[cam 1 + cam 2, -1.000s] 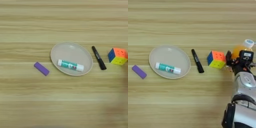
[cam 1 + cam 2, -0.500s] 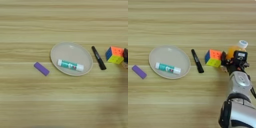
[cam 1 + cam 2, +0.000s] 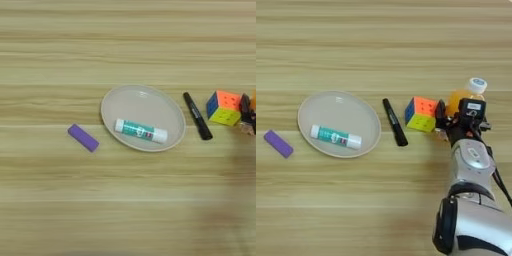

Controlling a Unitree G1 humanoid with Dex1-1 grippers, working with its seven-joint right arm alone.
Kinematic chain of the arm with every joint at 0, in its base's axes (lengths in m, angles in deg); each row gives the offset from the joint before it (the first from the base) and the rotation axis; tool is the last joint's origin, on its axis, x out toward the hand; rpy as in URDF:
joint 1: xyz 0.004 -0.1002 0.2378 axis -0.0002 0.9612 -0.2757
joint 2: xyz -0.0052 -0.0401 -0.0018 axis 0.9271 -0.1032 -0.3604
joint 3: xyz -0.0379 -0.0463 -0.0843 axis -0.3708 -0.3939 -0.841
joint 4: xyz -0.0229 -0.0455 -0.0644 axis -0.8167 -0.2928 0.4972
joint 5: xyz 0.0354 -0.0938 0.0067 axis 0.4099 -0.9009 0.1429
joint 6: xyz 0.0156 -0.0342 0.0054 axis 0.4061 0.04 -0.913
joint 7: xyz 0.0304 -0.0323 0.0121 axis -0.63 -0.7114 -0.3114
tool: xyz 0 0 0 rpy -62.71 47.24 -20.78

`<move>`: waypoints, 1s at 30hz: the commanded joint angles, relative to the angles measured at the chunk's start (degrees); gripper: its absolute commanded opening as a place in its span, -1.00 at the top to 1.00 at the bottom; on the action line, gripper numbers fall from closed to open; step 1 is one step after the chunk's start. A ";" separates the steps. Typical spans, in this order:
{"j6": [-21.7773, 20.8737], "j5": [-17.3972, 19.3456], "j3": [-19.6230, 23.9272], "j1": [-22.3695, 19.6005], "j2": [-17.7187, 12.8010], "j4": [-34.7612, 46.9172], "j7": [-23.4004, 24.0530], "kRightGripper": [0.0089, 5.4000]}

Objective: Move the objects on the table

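Note:
One finger of the robot's right gripper touches the puzzle cube (image 3: pixel 437 115) beside the bottle, so the right gripper should open, get clear of the cube, and then close around the bottle (image 3: pixel 459 99).
The orange drink bottle (image 3: pixel 460 98) with its white cap stands at the table's (image 3: pixel 381 45) right side. My right gripper (image 3: pixel 456 120) is shut on its lower part, and the silver forearm runs down to the bottom edge. One black finger (image 3: pixel 440 114) touches the right face of the multicoloured puzzle cube (image 3: pixel 422 114). The black marker pen (image 3: pixel 394 128) lies just left of the cube. The white-and-teal tube (image 3: pixel 336 136) lies inside a shallow beige plate (image 3: pixel 338 102). In the left eye view only a finger (image 3: pixel 245 107) and a strip of the bottle show beside the cube (image 3: pixel 223 107).
A small purple block (image 3: pixel 278 143) lies left of the plate, near the left edge. The marker lies between plate and cube with narrow gaps on both sides.
My gripper has moved left with the orange bottle. The cube has been shoved a little left, toward the marker. Plate, tube, marker and purple block have stayed put.

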 commanded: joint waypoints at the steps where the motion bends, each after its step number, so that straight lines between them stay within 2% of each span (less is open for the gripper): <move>1: -1.21 0.67 0.92 -2.19 -4.67 3.20 0.35 -0.27; 12: -2.01 1.91 3.38 -1.28 -7.93 4.87 0.47 -0.27; 30: 0.20 0.92 2.21 -0.45 -4.47 0.97 1.33 -0.27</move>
